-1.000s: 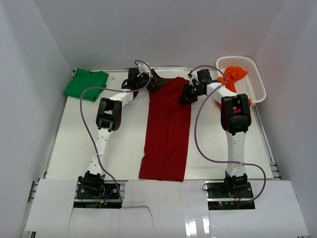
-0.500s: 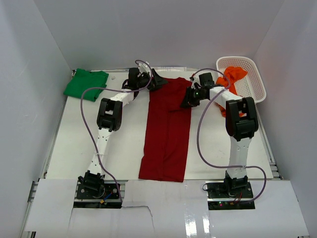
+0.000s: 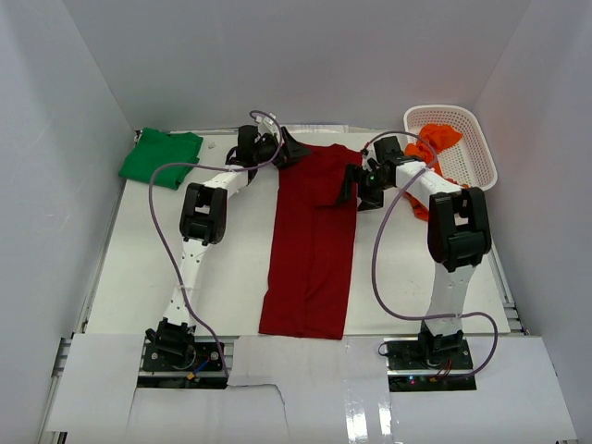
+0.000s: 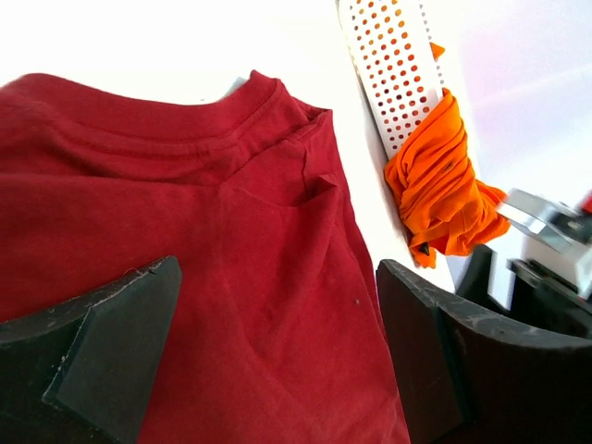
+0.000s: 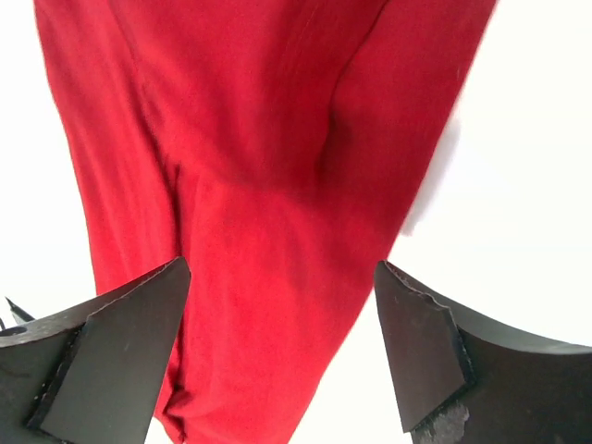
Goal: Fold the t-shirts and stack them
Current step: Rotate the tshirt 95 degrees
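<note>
The dark red t-shirt's near hem (image 3: 302, 334) lies at the table's front edge, so my left gripper and my right gripper should drag its far end (image 3: 324, 159) outward before folding.
The dark red t-shirt (image 3: 313, 242) lies folded into a long strip down the middle of the table, collar at the far end (image 4: 242, 116). My left gripper (image 3: 294, 151) hovers at its far left corner, open, red cloth (image 4: 268, 324) showing between the jaws. At the strip's far right edge my right gripper (image 3: 354, 188) is open over the red cloth (image 5: 277, 277), holding nothing. The green t-shirt (image 3: 161, 156) lies folded at the far left. The orange t-shirt (image 3: 435, 143) hangs crumpled over the basket's rim, also seen as an orange bunch (image 4: 442, 185).
The white lattice basket (image 3: 470, 139) stands at the far right corner; its perforated wall (image 4: 393, 65) is far from the left gripper, nearer the right one. Grey walls close in the table on three sides. Purple cables loop off both arms.
My right gripper has opened and let go of the red shirt's right edge, and its arm has swung slightly right. The left gripper stays open in place.
</note>
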